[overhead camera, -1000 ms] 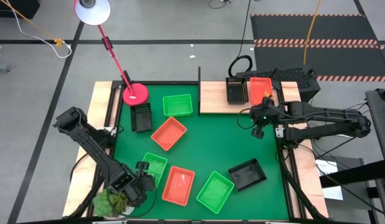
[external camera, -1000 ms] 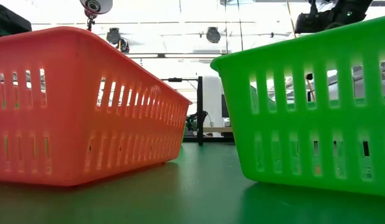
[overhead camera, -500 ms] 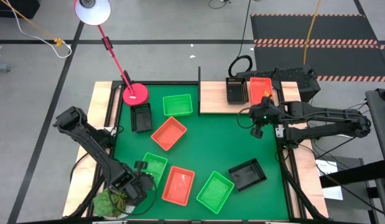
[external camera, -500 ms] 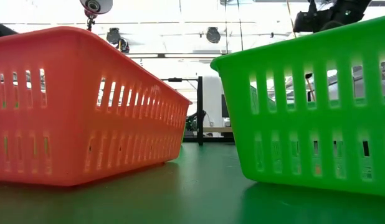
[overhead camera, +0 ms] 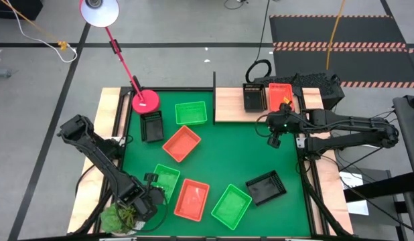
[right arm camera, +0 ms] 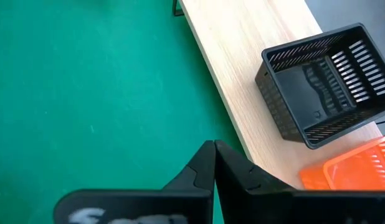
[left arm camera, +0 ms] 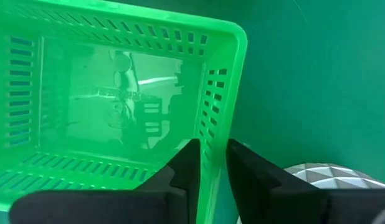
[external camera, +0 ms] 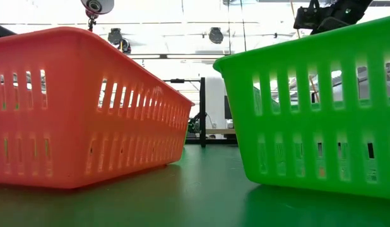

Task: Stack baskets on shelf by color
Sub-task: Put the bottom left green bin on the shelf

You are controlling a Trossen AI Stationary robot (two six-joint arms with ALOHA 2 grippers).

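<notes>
The green basket (overhead camera: pixel 168 179) is by the plant, a long way from the shelf. I should bring it to mid-mat (overhead camera: pixel 210 139) with my left gripper and pass it to my right gripper.
In the high view the wood shelf (overhead camera: pixel 230 107) at the far right carries a black basket (overhead camera: pixel 252 97) and an orange basket (overhead camera: pixel 279 96). Loose on the green mat lie green baskets (overhead camera: pixel 191 112) (overhead camera: pixel 232 205), orange ones (overhead camera: pixel 181 143) (overhead camera: pixel 192 199) and black ones (overhead camera: pixel 152 127) (overhead camera: pixel 266 187). My left gripper (overhead camera: pixel 153 192) is at the near-left green basket (overhead camera: pixel 167 178), shut on it. My right gripper (overhead camera: pixel 274 138) hangs shut and empty over the mat just in front of the shelf, also seen as the right gripper (right arm camera: pixel 214 148). My left gripper pinches one side wall of the green basket near a corner (left arm camera: pixel 212 146). One finger (left arm camera: pixel 187 163) is inside the basket and the other finger (left arm camera: pixel 242 163) is outside. The fingers come from above, pointing down. The basket's bottom rests on the mat.
A red lamp base (overhead camera: pixel 145 100) with its slanting stem stands at the far-left corner. A potted plant (overhead camera: pixel 120 217) in a faceted pale pot (left arm camera: pixel 329 177) sits right beside my left gripper. Bare mat lies in the middle right (overhead camera: pixel 247 150). The shelf's left part is bare wood.
My right gripper has drifted a little toward the table's left, staying shut above the mat. The baskets have stayed where they were.
</notes>
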